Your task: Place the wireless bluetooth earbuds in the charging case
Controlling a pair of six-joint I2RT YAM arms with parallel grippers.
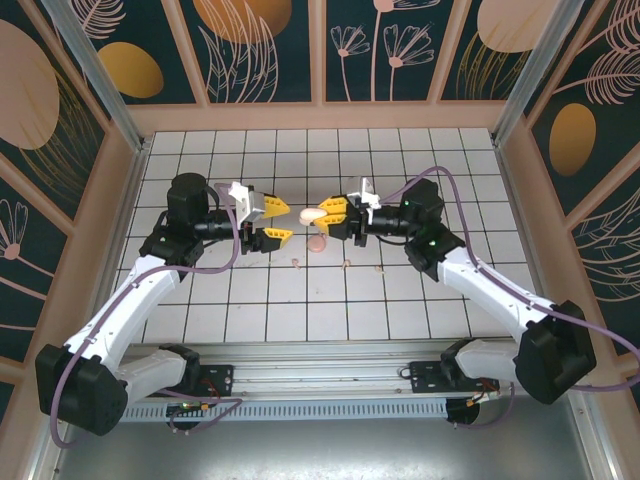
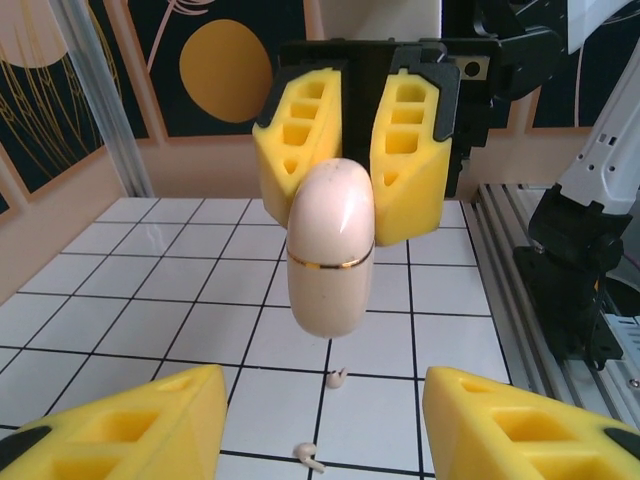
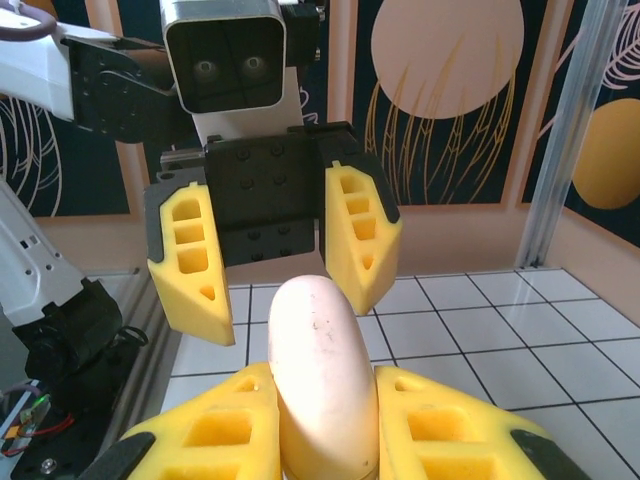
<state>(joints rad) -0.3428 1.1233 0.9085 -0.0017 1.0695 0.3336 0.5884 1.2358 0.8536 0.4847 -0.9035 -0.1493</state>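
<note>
The charging case's lid (image 2: pixel 332 210) is closed and my right gripper is holding the case. My left gripper should grip its base (image 2: pixel 330 300) below the gold seam to free my right gripper.
The charging case (image 1: pixel 313 214) is a smooth pale pink oval with a thin gold seam, held above the tiles. My right gripper (image 1: pixel 335 213) is shut on its far end; in the right wrist view the case (image 3: pixel 320 370) sits wedged between the yellow pads (image 3: pixel 215 430). My left gripper (image 1: pixel 279 222) faces it from the left, open, a short gap from the case's free end (image 2: pixel 331 250). Nothing is between its fingers (image 2: pixel 150 425). Two earbuds (image 2: pixel 337 377) (image 2: pixel 305 455) lie on the tiles below, also seen from above as earbud specks (image 1: pixel 297 264) (image 1: pixel 346 265).
Another small pale speck (image 1: pixel 378 268) lies on the tiles left of the earbuds. The white grid table (image 1: pixel 400 300) is walled by peach panels and aluminium posts (image 1: pixel 95 75). The arm-mount rail (image 1: pixel 320 355) runs along the near edge.
</note>
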